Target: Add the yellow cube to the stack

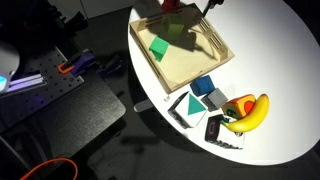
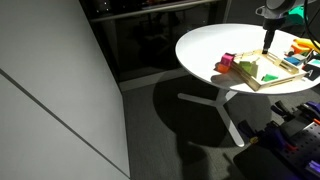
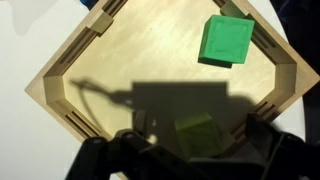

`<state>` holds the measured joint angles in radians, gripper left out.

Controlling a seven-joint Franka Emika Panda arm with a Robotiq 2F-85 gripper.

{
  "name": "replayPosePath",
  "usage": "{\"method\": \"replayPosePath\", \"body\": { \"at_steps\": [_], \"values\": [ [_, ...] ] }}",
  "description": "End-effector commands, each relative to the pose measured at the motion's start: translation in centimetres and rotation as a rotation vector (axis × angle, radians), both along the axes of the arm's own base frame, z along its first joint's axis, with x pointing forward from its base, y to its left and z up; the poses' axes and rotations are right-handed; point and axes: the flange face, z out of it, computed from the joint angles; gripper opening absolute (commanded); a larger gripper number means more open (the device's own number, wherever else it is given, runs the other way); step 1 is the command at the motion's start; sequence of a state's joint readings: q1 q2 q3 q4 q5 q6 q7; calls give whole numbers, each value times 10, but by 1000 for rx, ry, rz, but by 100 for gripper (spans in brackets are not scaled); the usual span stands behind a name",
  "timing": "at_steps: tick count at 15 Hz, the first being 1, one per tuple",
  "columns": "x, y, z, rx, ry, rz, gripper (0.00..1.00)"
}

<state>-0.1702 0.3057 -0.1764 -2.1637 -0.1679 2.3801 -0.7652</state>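
The yellow cube (image 1: 175, 30) is still lower than my open fingers and clear of the green cube. I should keep lowering my gripper until the yellow cube (image 3: 199, 135) has my fingers on either side of it, then close them.
The yellow cube (image 3: 195, 132) is lime and lies in my shadow on the floor of the wooden tray (image 3: 70, 95), between my jaws in the wrist view. It also shows in an exterior view (image 2: 246, 68). The gripper (image 3: 196, 148) hangs over it with its fingers wide apart, open, and neither finger visibly touches it. In an exterior view the gripper (image 2: 267, 45) is just above the tray (image 2: 285, 80). The stack is a pink cube on top of a red-orange one (image 2: 227, 64) beside the tray's corner, also seen at the top edge in an exterior view (image 1: 171, 5).
A darker green cube (image 3: 225, 40) (image 1: 158, 47) lies in the tray near one wall. Blue (image 1: 203, 86) and grey (image 1: 212, 99) blocks, a banana (image 1: 250, 112) and toy cubes with pictures sit on the white round table (image 1: 285, 60) beyond the tray. The tray has raised wooden walls.
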Motion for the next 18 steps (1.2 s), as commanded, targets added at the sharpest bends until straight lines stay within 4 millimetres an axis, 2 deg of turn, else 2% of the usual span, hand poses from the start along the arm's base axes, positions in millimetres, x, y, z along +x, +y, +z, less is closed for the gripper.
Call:
{"method": "replayPosePath", "body": {
  "at_steps": [1,7,18],
  "values": [
    [17,5,-18,-25,9,115,100],
    [24,24,-47,-2,31,240,100],
    [27,22,-82,-12,91,337,100]
  ]
}}
